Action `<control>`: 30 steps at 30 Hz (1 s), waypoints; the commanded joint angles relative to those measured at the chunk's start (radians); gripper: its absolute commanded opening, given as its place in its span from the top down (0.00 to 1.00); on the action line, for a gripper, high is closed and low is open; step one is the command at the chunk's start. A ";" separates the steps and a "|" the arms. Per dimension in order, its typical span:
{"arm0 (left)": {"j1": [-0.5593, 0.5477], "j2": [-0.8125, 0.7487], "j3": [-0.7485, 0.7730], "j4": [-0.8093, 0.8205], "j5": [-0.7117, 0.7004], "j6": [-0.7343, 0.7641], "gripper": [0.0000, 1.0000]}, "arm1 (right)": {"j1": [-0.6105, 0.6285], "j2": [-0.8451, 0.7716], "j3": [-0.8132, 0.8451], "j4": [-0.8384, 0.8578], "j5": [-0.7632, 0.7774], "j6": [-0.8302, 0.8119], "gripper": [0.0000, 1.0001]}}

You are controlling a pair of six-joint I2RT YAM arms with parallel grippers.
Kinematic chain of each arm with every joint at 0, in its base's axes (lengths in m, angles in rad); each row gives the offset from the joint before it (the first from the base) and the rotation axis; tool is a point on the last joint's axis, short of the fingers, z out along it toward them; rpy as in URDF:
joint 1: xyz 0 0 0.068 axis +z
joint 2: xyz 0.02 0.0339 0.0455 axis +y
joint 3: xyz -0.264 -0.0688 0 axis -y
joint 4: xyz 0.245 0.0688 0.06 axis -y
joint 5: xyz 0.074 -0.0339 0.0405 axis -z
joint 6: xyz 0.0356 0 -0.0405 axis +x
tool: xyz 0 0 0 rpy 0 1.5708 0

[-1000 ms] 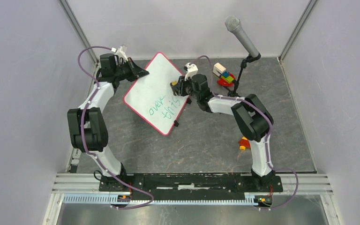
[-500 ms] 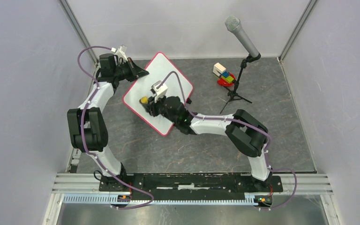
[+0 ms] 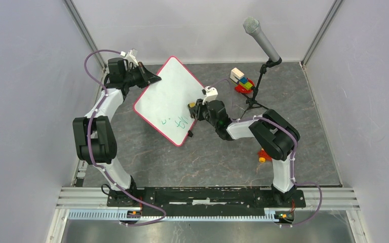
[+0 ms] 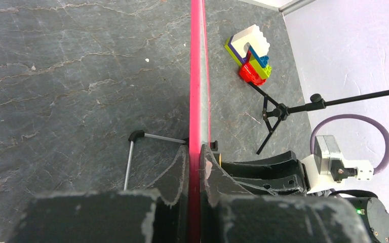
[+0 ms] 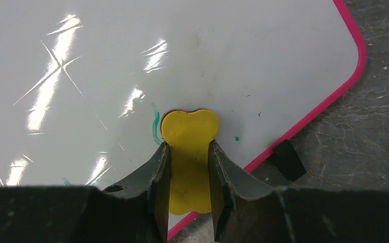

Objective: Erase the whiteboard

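My right gripper should wipe back down across the remaining green marks (image 3: 182, 122) toward the whiteboard's lower corner (image 3: 171, 132), because the yellow eraser is at the whiteboard's edge above them.
The whiteboard (image 3: 169, 98), white with a red-pink frame, stands tilted on the grey table; faint green marks remain near its lower corner. My left gripper (image 3: 151, 78) is shut on its far-left edge, and in the left wrist view the pink frame (image 4: 196, 76) runs between my fingers (image 4: 174, 172). My right gripper (image 3: 192, 108) is shut on a yellow eraser (image 5: 189, 152), pressed against the board's right side. In the right wrist view the board (image 5: 131, 66) fills most of the frame, with a green stroke beside the eraser and the grey table showing at the right.
A microphone on a black tripod stand (image 3: 261, 45) stands at the back right. A stack of coloured toy bricks (image 3: 242, 81) lies beside it, also in the left wrist view (image 4: 249, 55). A small yellow-red toy (image 3: 262, 157) sits by the right arm.
My right gripper swept the eraser left across the board and back to its right side. The green words are mostly gone, with faint traces left. The left arm has not moved.
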 commanded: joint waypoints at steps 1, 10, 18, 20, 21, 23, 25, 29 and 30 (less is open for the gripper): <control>-0.017 0.016 -0.008 -0.101 0.011 -0.028 0.98 | 0.050 -0.001 0.018 -0.027 0.017 0.010 0.86; -0.016 0.010 -0.017 -0.086 0.012 -0.047 0.98 | 0.306 -0.039 0.147 -0.076 0.120 -0.214 0.85; -0.016 0.011 -0.020 -0.080 0.017 -0.048 0.98 | 0.383 -0.027 0.172 -0.050 0.108 -0.259 0.84; -0.016 0.009 -0.021 -0.081 0.011 -0.042 0.98 | 0.354 -0.033 0.145 -0.050 0.147 -0.236 0.84; -0.015 0.011 -0.022 -0.084 0.008 -0.039 0.98 | 0.335 -0.040 0.120 -0.030 0.153 -0.209 0.84; -0.015 0.012 -0.018 -0.088 0.006 -0.038 0.98 | 0.286 -0.048 0.056 0.007 0.162 -0.133 0.84; -0.016 0.013 -0.014 -0.089 0.012 -0.041 0.98 | 0.233 -0.041 0.000 0.044 0.163 -0.046 0.85; -0.015 0.006 -0.020 -0.087 0.006 -0.037 0.98 | 0.150 -0.017 -0.084 0.146 0.090 0.118 0.86; -0.015 0.007 -0.020 -0.087 0.004 -0.037 0.98 | 0.149 -0.019 -0.096 0.155 0.094 0.125 0.86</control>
